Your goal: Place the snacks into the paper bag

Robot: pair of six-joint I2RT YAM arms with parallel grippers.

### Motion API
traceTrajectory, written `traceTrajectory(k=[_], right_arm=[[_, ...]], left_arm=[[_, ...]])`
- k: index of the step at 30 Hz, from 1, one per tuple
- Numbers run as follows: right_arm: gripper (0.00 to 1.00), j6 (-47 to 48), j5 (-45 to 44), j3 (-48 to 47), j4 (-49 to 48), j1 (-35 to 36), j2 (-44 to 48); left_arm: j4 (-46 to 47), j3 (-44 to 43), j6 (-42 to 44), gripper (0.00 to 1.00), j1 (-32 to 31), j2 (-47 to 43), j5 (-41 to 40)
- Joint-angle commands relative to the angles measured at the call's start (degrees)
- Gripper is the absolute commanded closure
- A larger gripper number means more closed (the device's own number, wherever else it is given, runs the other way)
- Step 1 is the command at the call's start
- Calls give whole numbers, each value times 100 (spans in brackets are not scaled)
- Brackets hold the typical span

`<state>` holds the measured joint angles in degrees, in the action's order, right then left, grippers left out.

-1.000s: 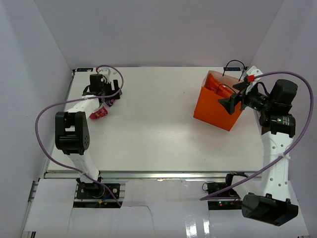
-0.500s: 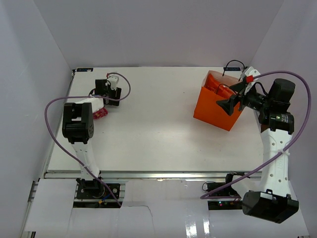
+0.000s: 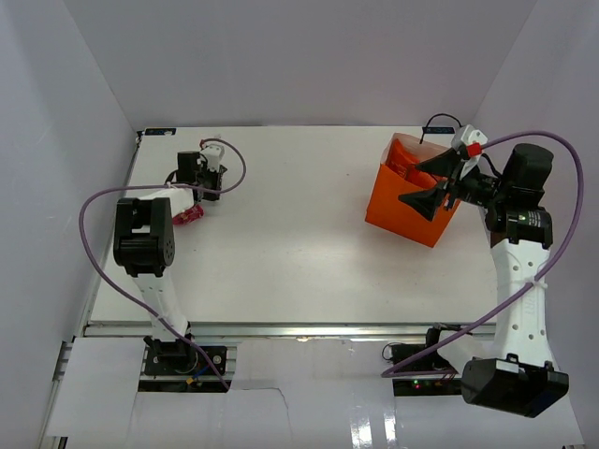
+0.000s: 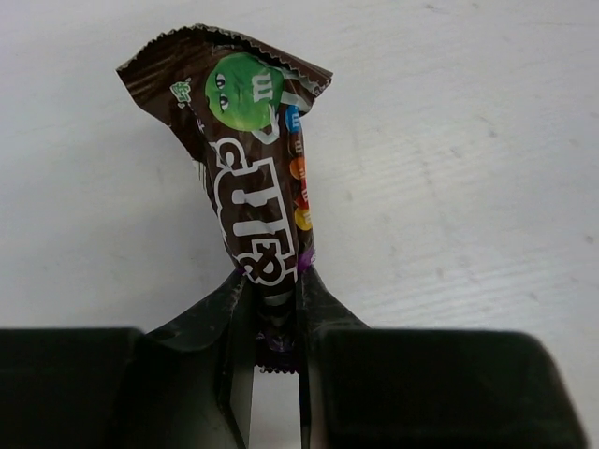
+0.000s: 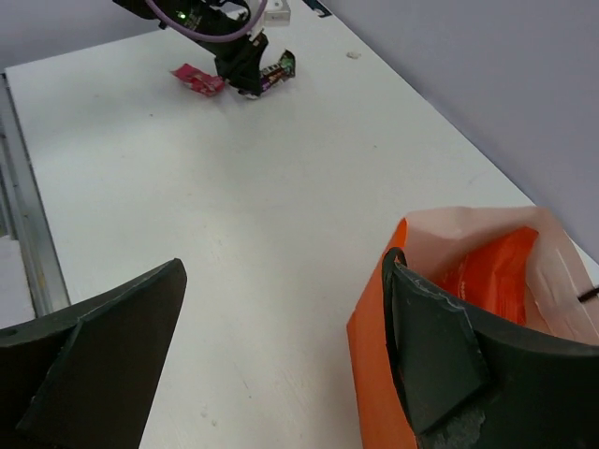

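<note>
The candy packet is in my left gripper, far across from the paper bag (image 3: 401,208). So next my right gripper moves clear of the bag's rim and grabs the packet's loose end (image 4: 223,70) midway.
A dark purple-brown candy packet (image 4: 257,187) lies on the white table, and my left gripper (image 4: 271,299) is shut on its near end. From above, the left gripper (image 3: 201,192) sits at the far left, with a magenta-pink packet (image 3: 190,213) beside it. The orange paper bag (image 3: 402,201) stands upright at the far right with the red-orange chip bag (image 3: 407,159) inside. My right gripper (image 3: 426,182) is open at the bag's near wall. In its wrist view, the right gripper (image 5: 283,271) has one finger (image 5: 430,346) against the bag's rim (image 5: 384,355) and nothing between its fingers.
White walls close in the table on the left, back and right. A black loop handle (image 3: 440,122) sticks up behind the bag. Purple cables arc off both arms. The right wrist view shows the left gripper (image 5: 245,75) and pink packet (image 5: 197,79) far across the table.
The left gripper has dropped onto the candy packet and closed on it. The left arm's elbow stayed roughly where it was. The right gripper shifted slightly at the bag.
</note>
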<state>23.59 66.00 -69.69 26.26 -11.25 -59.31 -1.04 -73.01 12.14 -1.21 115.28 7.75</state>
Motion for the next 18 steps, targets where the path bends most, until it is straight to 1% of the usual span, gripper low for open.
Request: traceTrajectory(k=[1,2,3,4,6,7,8,9,10,11,12,13,15,18], right_arm=[[9,-426,188,-352,-534,402,-72],[9,-478,29,-396,-500,560,-124],[9,-479,-321,-527,-447,936,-238],[10,-479,-498,-589,-377,1105,-309],[10,-644,-771,-607,-437,1780,-432],[11,-680,-920,-572,-481,1923,-598],[11,-681,-1044,-589,-482,2081,-712],[12,-707,-1245,-633,-395,2457,-827],[12,-716,-1717,-738,-341,2643,-1089],[13,-768,-1965,-774,-324,2845,-1213],[13,-830,-2403,-818,-376,3221,-1363],[13,-856,-2625,-844,-446,3390,-1408],[13,-822,-2881,-1002,-569,3803,-1565],[12,-830,-3206,-1362,-613,3893,-1785]], left_arm=[[410,348,-203,86,7,-927,1138],[638,628,-395,86,-19,-1094,1437],[770,796,-536,87,-45,-1444,2006],[1076,980,-703,87,-150,-1621,2281],[1272,1471,-993,88,-300,-1955,2651],[1395,1648,-1125,88,-396,-2270,2897],[1726,1833,-1222,88,-545,-2404,3186],[1860,2148,-1606,88,-616,-2545,3363],[2149,2316,-1775,89,-826,-2824,3574],[2291,2457,-1881,89,-924,-2949,3750],[2379,2711,-2091,89,-1046,-3081,3795],[2502,2827,-2171,88,-1317,-3221,3726],[2564,3020,-2233,88,-1556,-3564,3647],[2819,3416,-2584,88,-1812,-3855,3444]])
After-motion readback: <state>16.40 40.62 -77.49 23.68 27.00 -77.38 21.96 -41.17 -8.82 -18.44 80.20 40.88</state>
